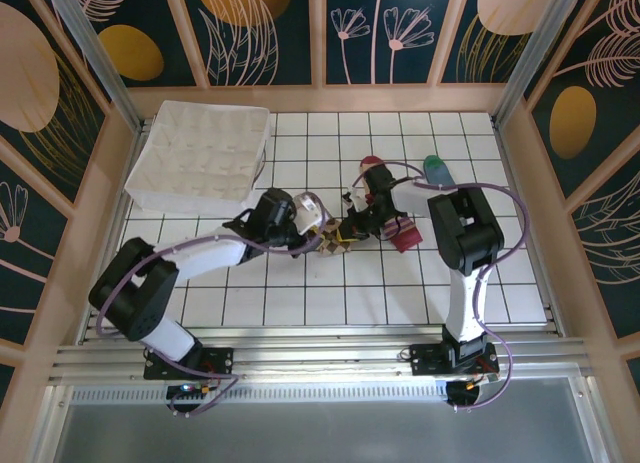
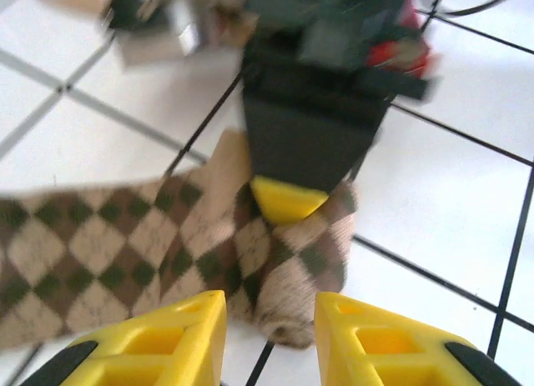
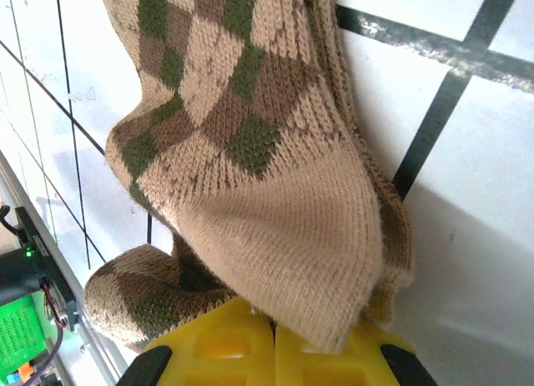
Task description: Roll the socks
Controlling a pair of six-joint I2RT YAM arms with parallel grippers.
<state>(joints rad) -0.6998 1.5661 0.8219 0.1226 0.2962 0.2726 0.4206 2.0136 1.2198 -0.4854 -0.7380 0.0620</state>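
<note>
My right gripper is pinching the plain beige end (image 3: 292,253) next to the roll. My left gripper should hold the roll's folded end (image 2: 288,313) while my right gripper takes hold of the roll again.
The tan-and-brown argyle sock (image 1: 335,244) lies at the table's centre, between both grippers. My right gripper (image 3: 275,346) is shut on its plain beige end, and the argyle sock (image 3: 250,152) drapes away from the fingers with a rolled fold on the left. My left gripper (image 2: 270,336) stands open, its yellow fingers (image 2: 167,340) either side of the sock's folded end (image 2: 292,311) without touching it. The right gripper's fingertip (image 2: 288,198) sits on the sock there. The beige sock (image 1: 405,233) with red toe and the green-toed sock (image 1: 435,167) lie partly under the right arm.
A white padded tray (image 1: 200,113) sits at the back left of the tiled table (image 1: 330,303). Wooden frame rails border the table on both sides. The two arms crowd the centre, with their grippers (image 1: 318,223) almost touching.
</note>
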